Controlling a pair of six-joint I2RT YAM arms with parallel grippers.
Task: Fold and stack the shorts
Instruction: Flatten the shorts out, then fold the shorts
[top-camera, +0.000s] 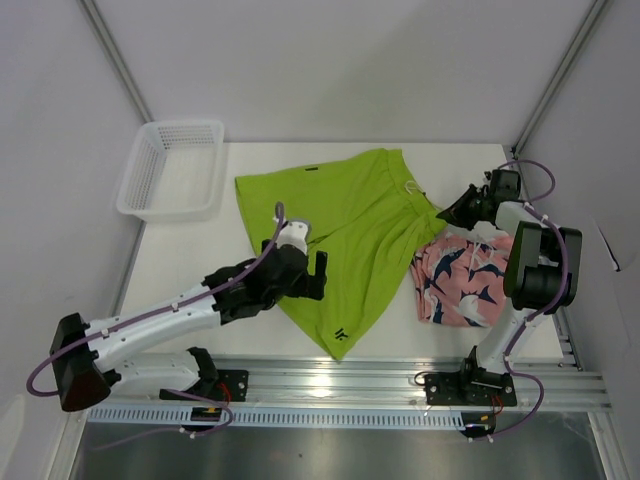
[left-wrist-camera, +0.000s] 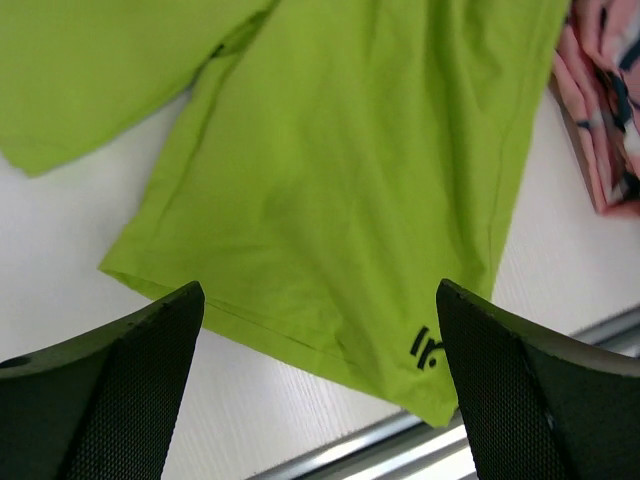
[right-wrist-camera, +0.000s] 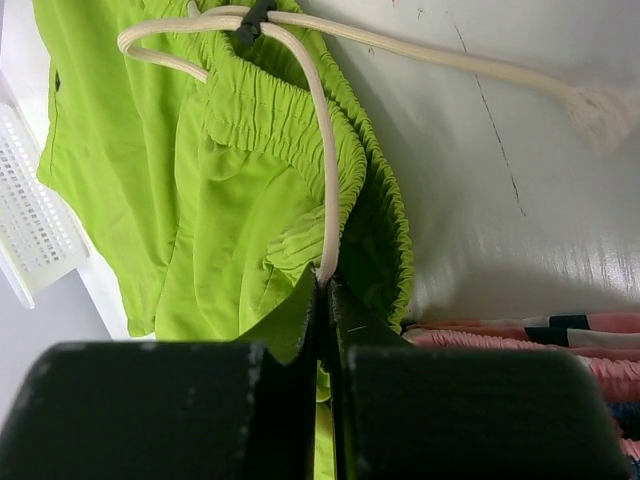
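The robot's right gripper is closed on the shorts' waistband (top-camera: 430, 214) and the hem's logo corner (top-camera: 339, 350) lies free, so the left gripper should keep going to that corner and close there.
The lime-green shorts (top-camera: 340, 225) lie spread across the middle of the table, legs toward the left and the near edge. The coral-pink printed shorts (top-camera: 462, 278) lie folded at the right, and a strip of them shows in the right wrist view (right-wrist-camera: 560, 335). My left gripper (top-camera: 318, 273) is open, hovering over the near leg of the green shorts (left-wrist-camera: 330, 170), holding nothing. My right gripper (top-camera: 452, 212) is shut on the green shorts' waistband (right-wrist-camera: 300, 140) at its right end, with the white drawstring (right-wrist-camera: 325, 150) running into the jaws.
A white mesh basket (top-camera: 172, 166) stands at the back left of the table. The metal rail (top-camera: 400, 370) runs along the near edge, just past the green hem. The right arm's body stands over the pink shorts.
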